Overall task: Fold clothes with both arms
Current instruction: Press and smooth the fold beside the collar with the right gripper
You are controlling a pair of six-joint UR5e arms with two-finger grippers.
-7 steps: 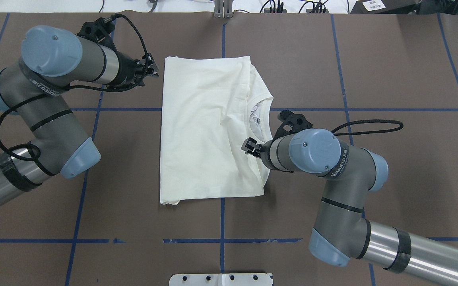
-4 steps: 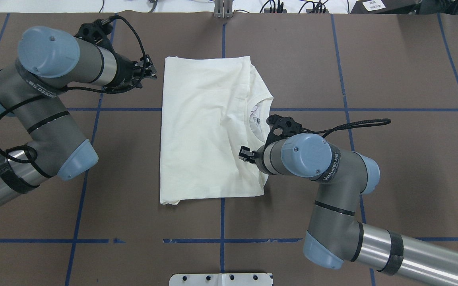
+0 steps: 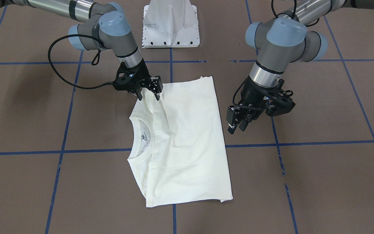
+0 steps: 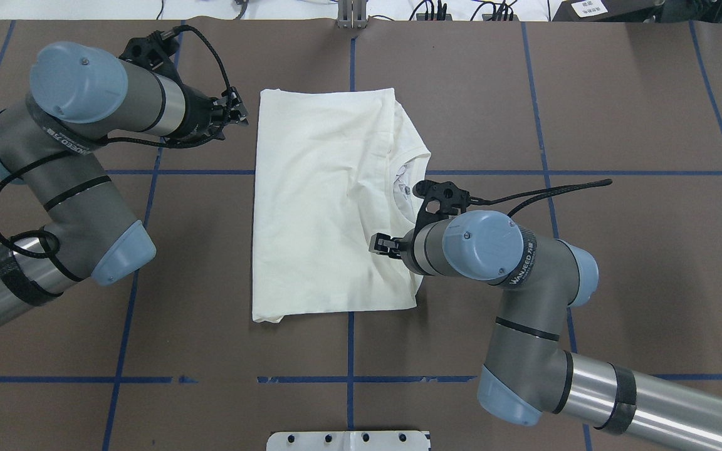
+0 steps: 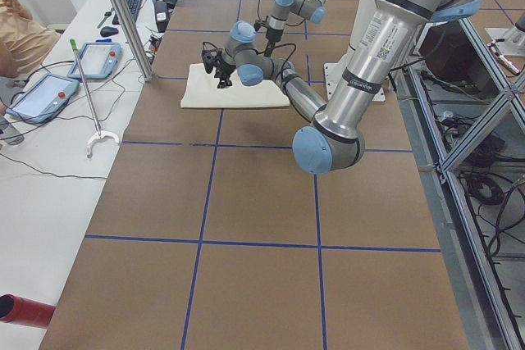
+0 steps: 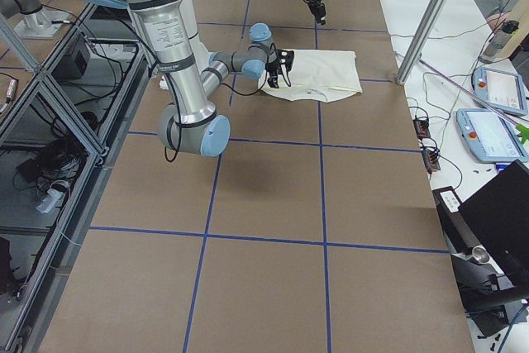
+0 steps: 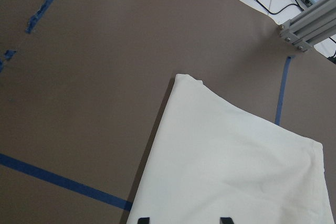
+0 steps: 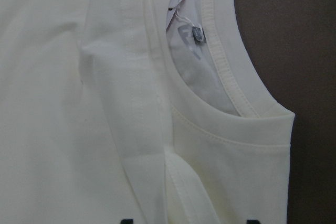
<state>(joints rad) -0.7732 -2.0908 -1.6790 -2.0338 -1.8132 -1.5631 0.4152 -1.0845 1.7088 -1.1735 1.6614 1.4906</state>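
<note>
The neck (image 3: 143,138) is sitting halfway along the long edge, so I expect that the T-shirt (image 3: 191,144) will double over across the neck and hide its opening when I fold it.
The cream-white T-shirt (image 4: 323,207) lies folded flat in the table's middle, with its print hidden. Its ribbed neck (image 3: 138,136) faces my right arm's side and fills the right wrist view (image 8: 220,66). My right gripper (image 3: 148,96) is open. Its fingers straddle a raised fold of cloth by the shoulder, low over the shirt (image 8: 52,103). In the overhead view it (image 4: 376,245) sits over the shirt beside the neck. My left gripper (image 3: 237,128) is open and empty, hanging just off the shirt's other long edge (image 7: 231,166), near the far corner (image 4: 239,116).
The brown table cover carries blue tape lines (image 4: 351,379). The white pedestal base (image 3: 170,22) stands at the robot's edge. A metal post (image 5: 123,14) and teach pendants (image 5: 98,59) stand on the operators' side, beyond the table's far edge.
My right gripper has moved further in over the shirt, toward its middle and the near side. The left arm has barely shifted. The shirt lies as before.
</note>
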